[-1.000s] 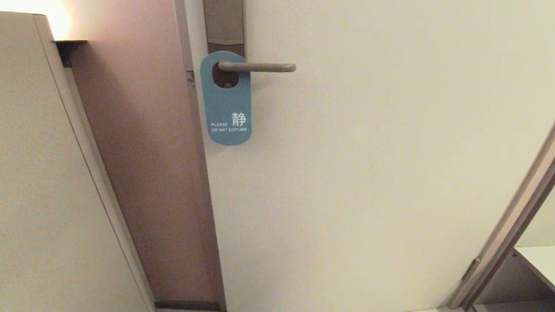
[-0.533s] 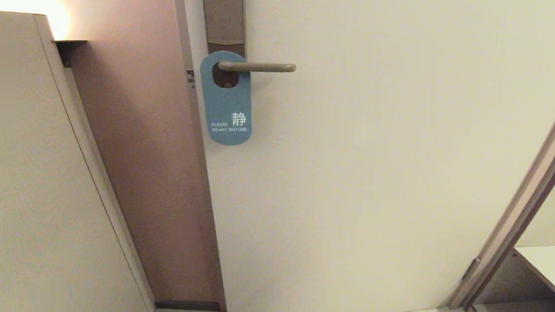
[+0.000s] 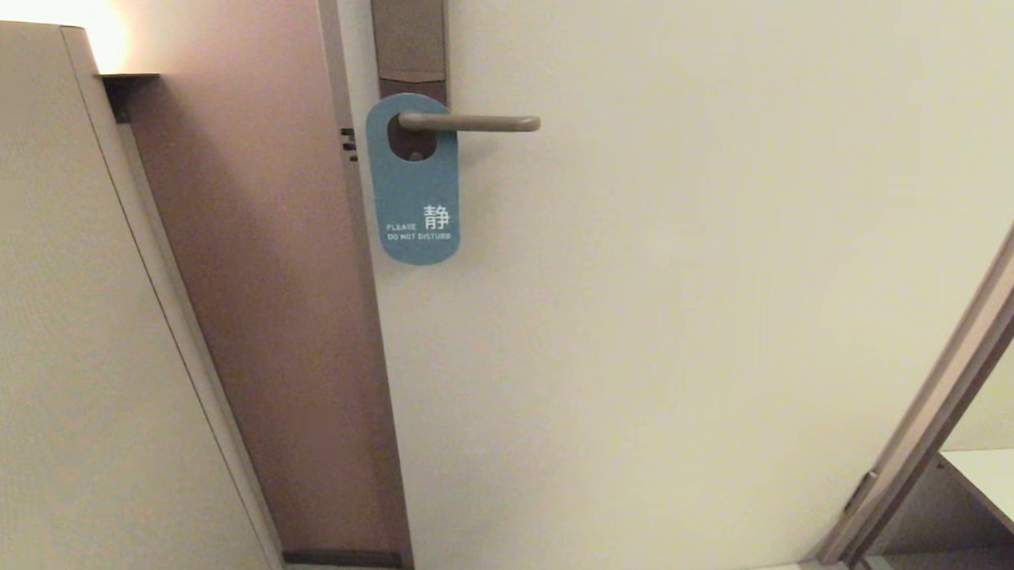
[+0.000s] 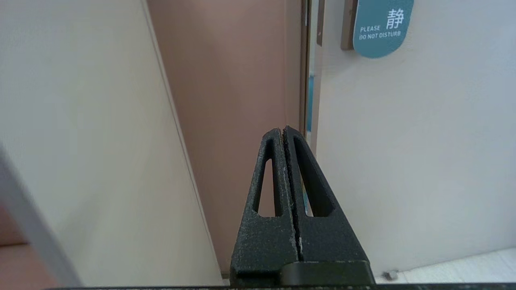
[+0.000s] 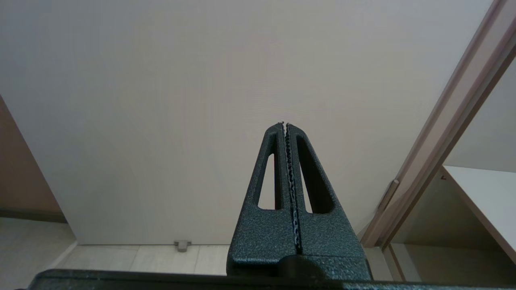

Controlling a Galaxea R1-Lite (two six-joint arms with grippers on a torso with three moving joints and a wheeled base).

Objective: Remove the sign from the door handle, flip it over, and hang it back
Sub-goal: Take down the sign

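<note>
The sign's lower end [image 3: 419, 243] is hanging free below the door handle, so I should keep bringing my left gripper closer to the sign's edge [image 3: 377, 194] until its fingers can open next to it.
The sign [image 3: 416, 181] hangs on the door handle [image 3: 470, 122] with its blue side and white text facing out; the lever passes through its oval hole. The handle sits on a tall brown backplate [image 3: 408, 28]. The sign's lower end also shows in the left wrist view [image 4: 381, 28]. My left gripper [image 4: 282, 129] is shut and empty, raised and well short of the sign, near the door's edge. My right gripper [image 5: 285, 124] is shut and empty, facing the bare door panel. Neither gripper shows in the head view.
The white door [image 3: 683, 325] fills the middle. A brown wall strip [image 3: 261, 310] and a white cabinet side [image 3: 49, 345] stand to the left. A door frame [image 3: 950, 393] and a white shelf [image 3: 997, 488] are at the right. A small door stop [image 5: 182, 245] sits on the floor.
</note>
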